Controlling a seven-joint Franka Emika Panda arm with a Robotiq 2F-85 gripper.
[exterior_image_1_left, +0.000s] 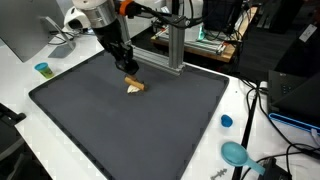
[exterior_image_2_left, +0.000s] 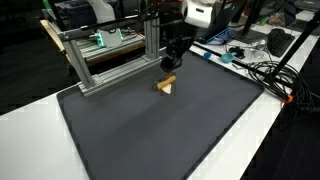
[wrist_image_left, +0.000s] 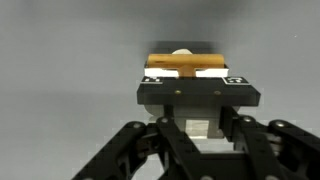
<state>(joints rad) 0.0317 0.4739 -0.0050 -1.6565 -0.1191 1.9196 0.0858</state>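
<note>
Only a thin sliver of pale dough (wrist_image_left: 181, 51) can be seen past the tan wooden roller, so the robot's gripper should roll back over the dough toward its opposite edge (exterior_image_1_left: 132, 91).
A small tan wooden block (exterior_image_1_left: 134, 87) with a pale face is held in my gripper above the dark grey mat (exterior_image_1_left: 130, 130), toward its far side. In both exterior views my gripper (exterior_image_1_left: 128, 72) comes down from above onto the block (exterior_image_2_left: 166, 86), and its fingertips hold the block between them. The wrist view shows the block (wrist_image_left: 185, 61) just past the two fingers, with my gripper (wrist_image_left: 190, 78) shut on it. The part of the block between the pads is hidden.
An aluminium frame (exterior_image_1_left: 172, 45) stands just behind the block at the mat's far edge (exterior_image_2_left: 110, 55). A blue cup (exterior_image_1_left: 42, 69), a blue cap (exterior_image_1_left: 226, 121) and a teal scoop-like thing (exterior_image_1_left: 235, 153) lie on the white table. Cables (exterior_image_2_left: 262, 72) trail beside the mat.
</note>
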